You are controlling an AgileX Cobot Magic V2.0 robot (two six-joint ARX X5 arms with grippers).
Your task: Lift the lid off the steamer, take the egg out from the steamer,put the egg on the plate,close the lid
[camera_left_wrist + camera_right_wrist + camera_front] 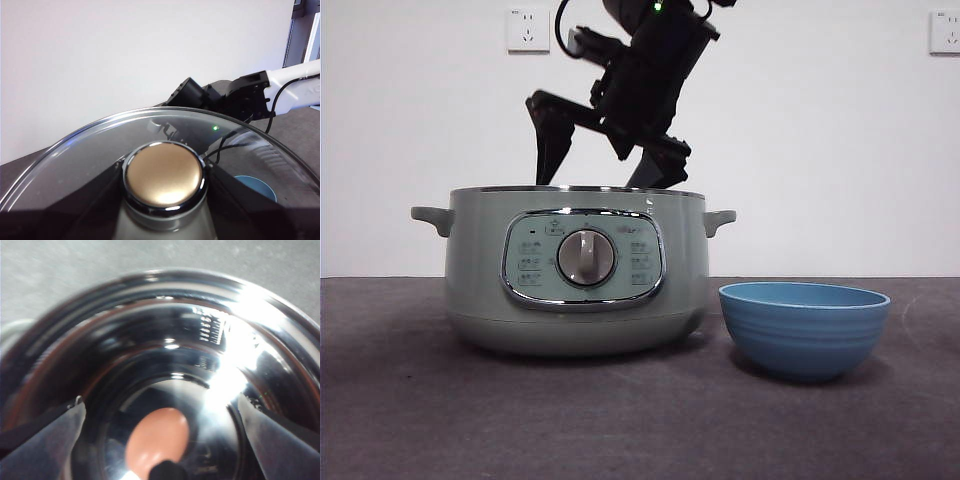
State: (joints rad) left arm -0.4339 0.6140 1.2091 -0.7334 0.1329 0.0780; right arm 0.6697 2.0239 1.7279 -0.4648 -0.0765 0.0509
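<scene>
My gripper will set the egg [157,441] down in the blue bowl, where it will settle on its side and stay inside, because the bowl has high curved sides [804,336].
The pale green steamer [575,270] stands uncovered on the table, with the blue bowl [804,325] just to its right. My right gripper [600,172] comes down from above into the steamer's mouth, jaws spread wide. Its wrist view looks into the steamer's shiny steel inside [165,305], where the brownish egg [157,440] lies on the bottom between the open fingers of the right gripper [159,407], untouched. Away from the steamer, my left gripper [164,202] is shut on the round knob [162,172] of the glass lid [95,147] and holds it up.
Through the held lid I see the right arm [240,97] and a bit of the blue bowl [252,185]. The dark table [640,420] stretches in front of the steamer and bowl. A white wall with sockets stands behind.
</scene>
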